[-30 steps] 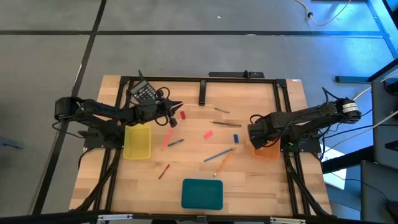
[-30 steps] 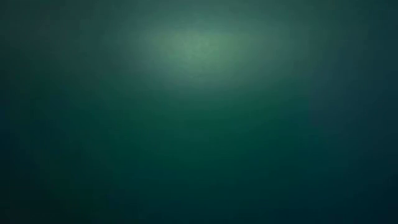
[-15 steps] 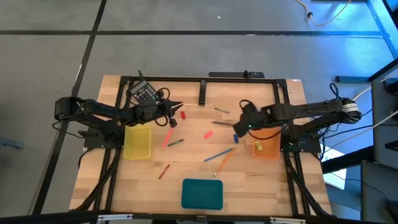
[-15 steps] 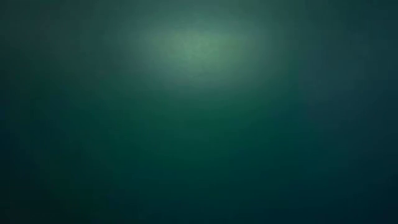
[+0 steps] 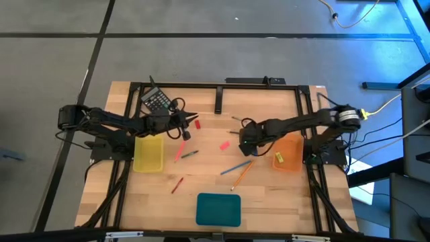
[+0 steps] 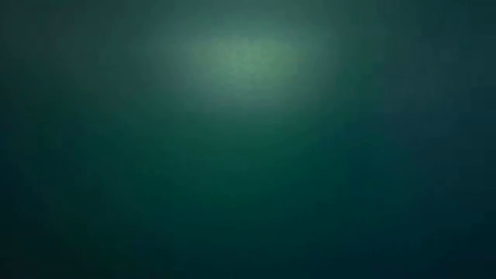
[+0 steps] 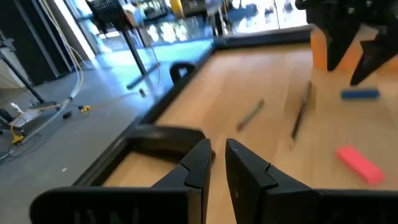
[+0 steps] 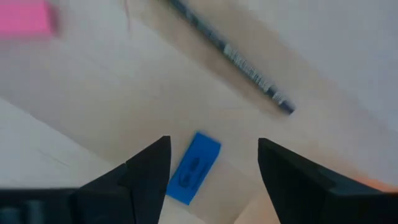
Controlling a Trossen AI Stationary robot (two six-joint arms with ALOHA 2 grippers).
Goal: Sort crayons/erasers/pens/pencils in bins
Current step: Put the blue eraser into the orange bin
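Note:
My right gripper should keep moving down until its open fingers can close around the blue eraser (image 8: 194, 167). The eraser lies clear of the dark pencil, and its long sides (image 8: 200, 175) face my open fingers.
A blue eraser (image 8: 194, 168) lies flat on the wooden table. My right gripper (image 8: 213, 152) hangs over it at the table's middle (image 5: 246, 141), pointing down, open, one finger on each side and clear of it. My left gripper (image 7: 216, 163) hovers near a red eraser (image 5: 197, 124), open by a narrow gap with nothing in it. A pink eraser (image 5: 225, 144) and several pens and pencils (image 5: 235, 168) lie loose. A short crayon (image 5: 177, 185) rests near the yellow bin (image 5: 148, 153). A yellow eraser (image 5: 279, 158) sits in the orange bin (image 5: 289, 153). The teal bin (image 5: 218, 209) stands at the near edge.
A black calculator (image 5: 156, 99) lies at the far left, behind my left arm. A dark pencil (image 8: 230, 53) lies just beyond the blue eraser. A black frame (image 5: 218, 101) runs along the table's far side. The low view is dark and shows nothing.
My right gripper has swung from over the orange bin toward the table's left, tipping to point steeply down, and now hangs over the blue eraser. The orange bin, uncovered, shows the yellow eraser inside it.

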